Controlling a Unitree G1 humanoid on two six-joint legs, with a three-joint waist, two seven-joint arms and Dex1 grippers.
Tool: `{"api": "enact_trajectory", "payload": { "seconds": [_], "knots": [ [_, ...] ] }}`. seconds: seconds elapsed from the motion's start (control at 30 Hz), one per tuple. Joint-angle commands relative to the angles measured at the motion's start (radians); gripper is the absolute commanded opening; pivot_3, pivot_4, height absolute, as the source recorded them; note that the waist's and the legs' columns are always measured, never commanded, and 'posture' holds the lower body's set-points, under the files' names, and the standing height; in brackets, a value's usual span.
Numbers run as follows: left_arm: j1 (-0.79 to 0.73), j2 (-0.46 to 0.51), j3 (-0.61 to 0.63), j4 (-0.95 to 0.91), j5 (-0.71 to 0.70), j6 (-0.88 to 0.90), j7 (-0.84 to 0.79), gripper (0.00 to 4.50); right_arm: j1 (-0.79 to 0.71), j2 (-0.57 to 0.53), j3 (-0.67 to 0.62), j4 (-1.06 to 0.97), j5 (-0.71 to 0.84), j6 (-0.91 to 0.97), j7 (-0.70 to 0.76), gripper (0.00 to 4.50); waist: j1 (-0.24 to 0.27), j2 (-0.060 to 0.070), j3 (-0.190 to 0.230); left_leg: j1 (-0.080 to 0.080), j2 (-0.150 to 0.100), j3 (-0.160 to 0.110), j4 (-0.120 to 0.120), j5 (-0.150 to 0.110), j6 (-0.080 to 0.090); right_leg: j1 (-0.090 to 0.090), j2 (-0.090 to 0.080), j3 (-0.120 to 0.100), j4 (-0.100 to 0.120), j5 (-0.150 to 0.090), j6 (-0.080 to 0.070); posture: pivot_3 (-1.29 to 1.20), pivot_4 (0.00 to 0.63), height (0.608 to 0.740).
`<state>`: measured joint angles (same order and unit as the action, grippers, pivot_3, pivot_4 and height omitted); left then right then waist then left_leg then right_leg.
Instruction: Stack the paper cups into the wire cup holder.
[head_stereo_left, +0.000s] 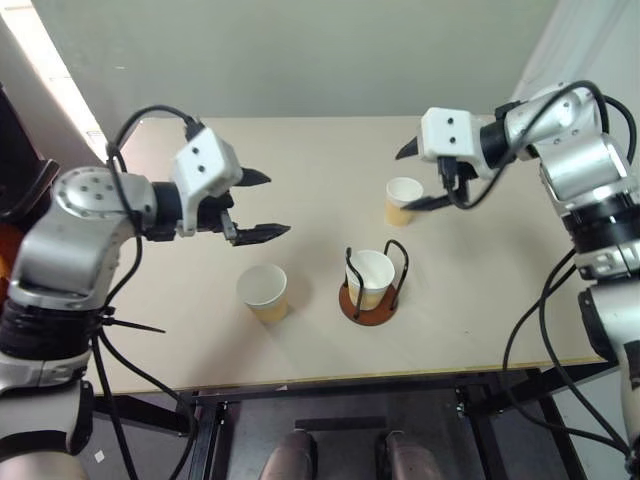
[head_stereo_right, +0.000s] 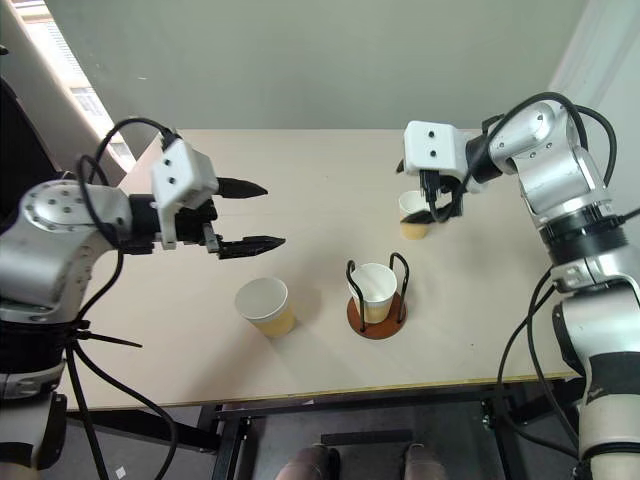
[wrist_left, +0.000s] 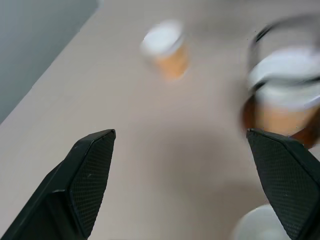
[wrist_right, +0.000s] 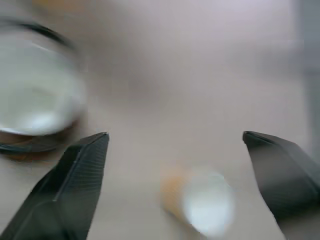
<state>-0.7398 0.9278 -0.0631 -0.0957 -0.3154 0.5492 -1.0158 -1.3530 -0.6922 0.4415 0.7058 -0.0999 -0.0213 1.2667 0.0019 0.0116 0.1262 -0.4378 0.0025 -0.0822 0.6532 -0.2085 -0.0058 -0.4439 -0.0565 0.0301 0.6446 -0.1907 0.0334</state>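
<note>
My right gripper is about to grip the back paper cup (head_stereo_left: 402, 202). When lowered into the holder later, it will sink nearly to its rim, because the cup in the wire holder (head_stereo_left: 371, 275) is empty and flared.
The wire cup holder (head_stereo_left: 354, 306) stands mid-table with one paper cup (head_stereo_left: 370, 274) inside its black loops. A second paper cup (head_stereo_left: 263, 291) stands upright to its left. My left gripper (head_stereo_left: 276, 204) hovers open above and behind that cup, holding nothing. The third paper cup (head_stereo_left: 403, 198) stands farther back on the right. My right gripper (head_stereo_left: 410, 178) is open just over it, one finger on each side of its rim from above, not touching. In the right wrist view this cup (wrist_right: 205, 200) lies between and below the spread fingers (wrist_right: 80, 170).
The beige table (head_stereo_left: 320, 150) has bare room at the back and along the left. Its front edge runs just below the holder. A grey wall stands behind the table. Black cables hang from both arms.
</note>
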Motion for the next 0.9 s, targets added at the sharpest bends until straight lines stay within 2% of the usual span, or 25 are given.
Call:
{"api": "enact_trajectory", "payload": {
  "seconds": [0.03,0.27,0.33,0.53,0.63,0.9],
  "knots": [
    [-0.009,-0.004,0.021,-0.041,0.015,-0.015,0.014,4.50,-0.066,0.056,0.029,0.215,-0.119,-0.148,-0.098,4.48,0.000,0.000,0.000,-0.001,0.000,0.000,-0.001,0.000,0.000,-0.001,0.000,0.000,0.000,0.000,0.000,0.00,0.150,0.740],
    [0.011,-0.046,0.044,-0.099,0.013,0.028,0.091,4.50,-0.127,0.172,0.028,0.511,-0.237,-0.240,-0.235,4.48,0.001,0.000,0.001,-0.006,0.003,0.001,-0.008,-0.004,-0.008,-0.010,0.001,-0.004,0.000,0.002,0.004,0.00,0.150,0.740],
    [0.023,-0.052,0.045,-0.128,0.008,0.046,0.107,4.50,-0.131,0.199,-0.009,0.554,-0.216,-0.210,-0.232,4.48,0.002,0.000,0.001,-0.007,0.004,0.001,-0.008,-0.004,-0.012,-0.010,0.001,-0.005,-0.001,0.002,0.004,0.00,0.150,0.740],
    [0.085,-0.042,0.094,-0.246,-0.038,0.128,0.147,4.50,-0.103,0.223,0.010,0.612,-0.288,-0.217,-0.309,4.48,0.002,0.000,0.001,-0.010,0.005,0.002,-0.006,-0.004,-0.017,-0.010,0.001,-0.005,-0.001,0.002,0.004,0.00,0.150,0.740],
    [0.101,-0.029,0.113,-0.271,-0.044,0.154,0.154,4.50,-0.095,0.232,0.005,0.624,-0.308,-0.215,-0.340,3.88,0.003,0.000,0.001,-0.010,0.005,0.002,-0.005,-0.005,-0.017,-0.010,0.001,-0.005,-0.001,0.002,0.004,0.00,0.150,0.740],
    [0.113,0.007,0.138,-0.287,-0.063,0.179,0.147,4.50,-0.101,0.247,-0.021,0.622,-0.312,-0.229,-0.331,0.96,0.003,0.000,0.001,-0.007,0.005,0.002,-0.005,-0.007,-0.012,-0.010,0.001,-0.005,0.000,0.002,0.003,0.00,0.150,0.740]
  ]
}}
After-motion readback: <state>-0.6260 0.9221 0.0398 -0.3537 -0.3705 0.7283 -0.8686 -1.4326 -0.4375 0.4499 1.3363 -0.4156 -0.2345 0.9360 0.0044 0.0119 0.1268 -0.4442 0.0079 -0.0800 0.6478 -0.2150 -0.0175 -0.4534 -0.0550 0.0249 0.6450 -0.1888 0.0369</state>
